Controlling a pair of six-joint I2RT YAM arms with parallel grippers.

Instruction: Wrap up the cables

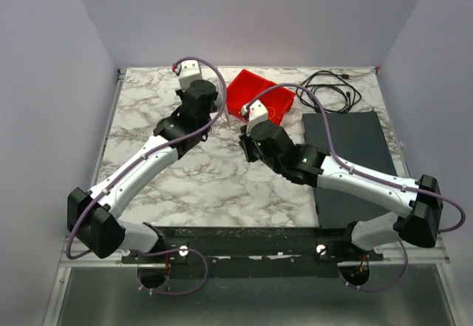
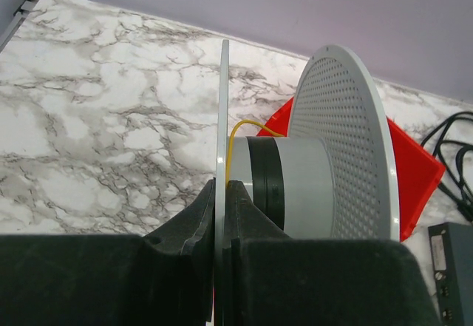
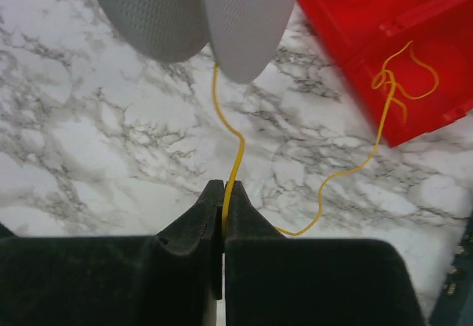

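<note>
I should keep moving the yellow cable toward the red bin (image 1: 250,84) with my right gripper and let go of it beside the bin, since the cable is coming off the spool between its edges (image 3: 214,67).
My left gripper (image 2: 220,187) is shut on the thin flange (image 2: 224,111) of a grey spool (image 2: 295,185) and holds it above the marble table. The thin yellow cable (image 2: 244,124) comes off the spool's hub. In the right wrist view the spool (image 3: 222,15) hangs at the top. The cable (image 3: 238,137) runs down from it into my right gripper (image 3: 225,187), which is shut on it. From there the cable trails right across the table to a loose tangle (image 3: 403,82) in the red bin (image 3: 355,15).
The red bin (image 1: 260,95) sits at the back centre of the marble table (image 1: 148,119). A black cord coil (image 1: 332,89) lies at the back right. A dark grey box (image 1: 355,163) lies on the right side, under the right arm.
</note>
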